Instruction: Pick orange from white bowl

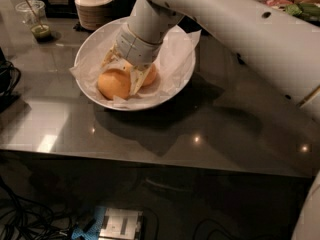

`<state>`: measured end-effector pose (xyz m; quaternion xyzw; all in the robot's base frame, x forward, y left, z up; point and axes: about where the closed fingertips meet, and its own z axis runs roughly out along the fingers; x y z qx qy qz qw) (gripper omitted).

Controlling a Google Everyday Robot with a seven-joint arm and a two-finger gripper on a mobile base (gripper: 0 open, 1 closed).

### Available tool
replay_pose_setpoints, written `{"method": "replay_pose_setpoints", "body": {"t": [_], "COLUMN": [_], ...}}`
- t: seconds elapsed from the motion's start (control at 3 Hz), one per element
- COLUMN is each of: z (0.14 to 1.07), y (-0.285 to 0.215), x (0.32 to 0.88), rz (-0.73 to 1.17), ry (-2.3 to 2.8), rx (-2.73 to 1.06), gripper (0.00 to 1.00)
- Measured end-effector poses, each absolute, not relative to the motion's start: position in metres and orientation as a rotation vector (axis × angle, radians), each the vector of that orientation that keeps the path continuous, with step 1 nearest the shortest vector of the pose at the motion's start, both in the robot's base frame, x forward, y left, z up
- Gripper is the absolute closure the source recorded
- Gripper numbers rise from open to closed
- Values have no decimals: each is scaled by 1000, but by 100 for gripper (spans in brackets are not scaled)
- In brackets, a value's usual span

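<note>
The front orange [113, 83] needs to be inside my gripper before I lift. My gripper sits off-centre at the gap [133, 80] between the two oranges, so I should open wider, move over the front orange and close around it.
The white bowl [175, 86], wide and shallow, stands on the dark table and is lined with crumpled white paper [177, 49]. Two oranges lie in it: one orange [113, 83] at the front left, a second orange [151, 76] partly hidden to its right. My gripper [132, 77] reaches down into the bowl from the upper right. It is low between the two oranges and touches or nearly touches the left one. The white arm [225, 29] covers the back of the bowl.
A small ribbed beige lidded container [93, 5] stands just behind the bowl. A clear plastic cup with green contents [36, 23] is at the far left. Green food [306, 9] sits at the far right. The table's front edge [150, 161] runs below, with cables and a device [117, 225] on the floor.
</note>
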<state>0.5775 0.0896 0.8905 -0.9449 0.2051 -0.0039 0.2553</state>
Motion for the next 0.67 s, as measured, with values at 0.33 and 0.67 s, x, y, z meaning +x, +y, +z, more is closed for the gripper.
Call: {"method": "replay_pose_setpoints", "body": {"t": [0.33,0.67], "z": [890,890], "y": [90,90], "x": [577,577], "rz": [-10,-10], "ry": [557,557], "rx": [-2566,-2566], "gripper": [92,91]}}
